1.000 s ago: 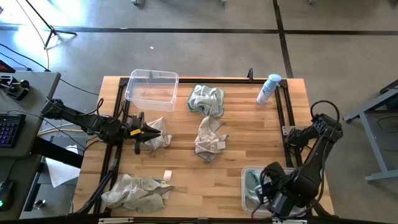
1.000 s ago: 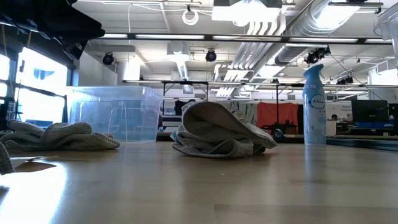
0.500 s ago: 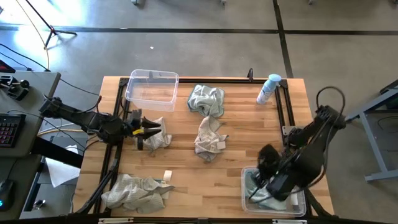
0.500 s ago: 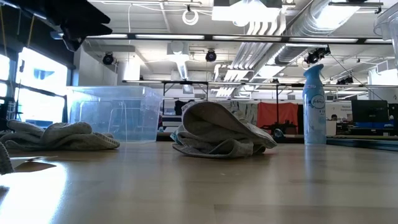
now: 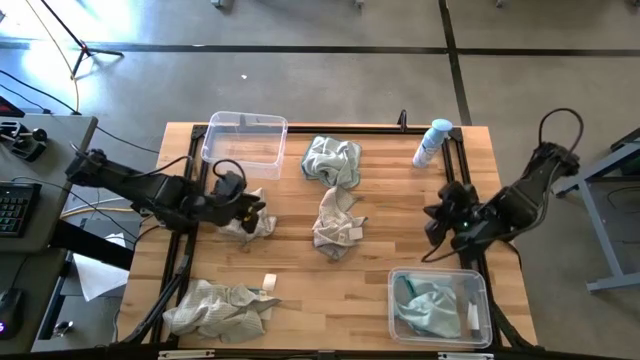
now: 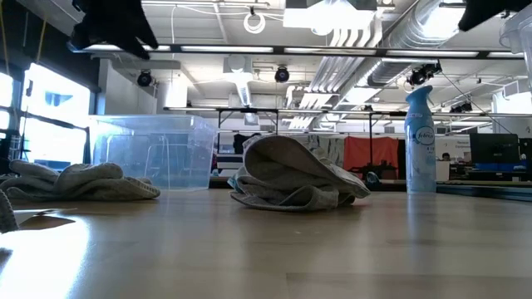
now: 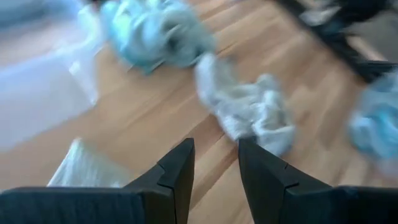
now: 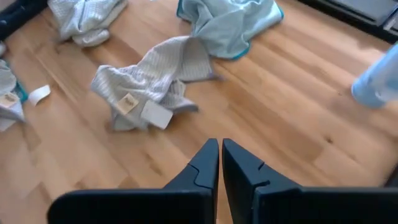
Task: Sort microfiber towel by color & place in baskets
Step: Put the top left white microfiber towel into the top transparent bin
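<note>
My open left gripper keeps going down and closes on the bunched towel's middle, since the bunched beige towel (image 5: 265, 222) lies clear of the centre towel.
My left gripper (image 5: 252, 212) (image 7: 216, 155) stands open over a bunched beige towel (image 5: 250, 224) (image 7: 84, 168) at the table's left, with nothing between its fingers. My right gripper (image 5: 433, 228) (image 8: 220, 146) is shut and empty above the table's right side. It is far of the near right basket (image 5: 480, 300), where a teal towel (image 5: 430, 305) lies. The far left basket (image 5: 245, 143) holds nothing. A teal towel (image 5: 332, 160) (image 8: 230, 22) lies at the far middle. Beige towels lie at the centre (image 5: 338, 222) (image 8: 149, 87) and the near left (image 5: 220, 308).
A white spray bottle with a blue cap (image 5: 432, 143) (image 6: 420, 137) stands at the far right. A small white tag (image 5: 269, 283) lies on the wood near the near left towel. Bare wood shows between the centre towel and the right gripper.
My right gripper has gone from over the near right basket toward the table's far edge and now stands off the basket. The teal towel stays in the basket. My left gripper has shifted a little toward the table's right over the beige towel.
</note>
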Controlling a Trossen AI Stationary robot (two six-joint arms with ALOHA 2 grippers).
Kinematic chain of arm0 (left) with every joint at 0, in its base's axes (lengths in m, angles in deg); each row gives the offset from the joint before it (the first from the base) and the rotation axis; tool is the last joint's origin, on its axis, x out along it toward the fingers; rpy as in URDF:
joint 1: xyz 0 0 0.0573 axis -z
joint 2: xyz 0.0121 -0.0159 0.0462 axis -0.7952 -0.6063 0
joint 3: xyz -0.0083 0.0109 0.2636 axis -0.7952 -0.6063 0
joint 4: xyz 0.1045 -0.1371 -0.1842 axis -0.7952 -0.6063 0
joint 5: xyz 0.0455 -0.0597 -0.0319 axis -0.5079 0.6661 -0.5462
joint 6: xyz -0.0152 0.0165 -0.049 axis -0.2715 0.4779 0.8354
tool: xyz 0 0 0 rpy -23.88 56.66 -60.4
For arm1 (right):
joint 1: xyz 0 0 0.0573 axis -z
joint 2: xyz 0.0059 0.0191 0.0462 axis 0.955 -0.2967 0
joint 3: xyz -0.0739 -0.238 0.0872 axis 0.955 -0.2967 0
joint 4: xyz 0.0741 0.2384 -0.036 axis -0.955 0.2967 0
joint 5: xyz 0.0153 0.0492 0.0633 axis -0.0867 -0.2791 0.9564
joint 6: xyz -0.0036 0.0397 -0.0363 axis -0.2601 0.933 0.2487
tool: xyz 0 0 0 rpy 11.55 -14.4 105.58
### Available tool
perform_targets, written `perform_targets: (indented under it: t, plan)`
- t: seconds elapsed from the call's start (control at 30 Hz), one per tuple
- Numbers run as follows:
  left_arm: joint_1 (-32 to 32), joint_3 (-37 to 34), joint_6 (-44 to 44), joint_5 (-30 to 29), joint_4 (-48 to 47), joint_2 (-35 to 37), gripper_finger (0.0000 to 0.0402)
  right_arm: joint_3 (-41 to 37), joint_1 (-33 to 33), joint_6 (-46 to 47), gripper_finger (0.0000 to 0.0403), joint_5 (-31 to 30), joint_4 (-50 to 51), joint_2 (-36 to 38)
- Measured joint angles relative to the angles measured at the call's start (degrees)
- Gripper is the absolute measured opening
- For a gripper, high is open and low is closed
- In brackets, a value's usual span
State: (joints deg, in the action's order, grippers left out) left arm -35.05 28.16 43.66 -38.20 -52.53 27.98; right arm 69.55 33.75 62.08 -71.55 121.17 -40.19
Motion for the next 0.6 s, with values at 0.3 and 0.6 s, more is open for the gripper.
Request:
perform_targets:
  t: [0.3,0.6]
  plan:
    - [-7.5,2.4,22.3,13.3,-20.9,-10.5,0.0113,-15.1,4.4,-12.5,0.0016,-2.1,-15.0,11.0]
    - [-14.4,2.4,24.3,21.7,-21.0,-20.3,0.0113,-24.3,4.7,-17.3,0.0016,-1.4,-20.9,19.6]
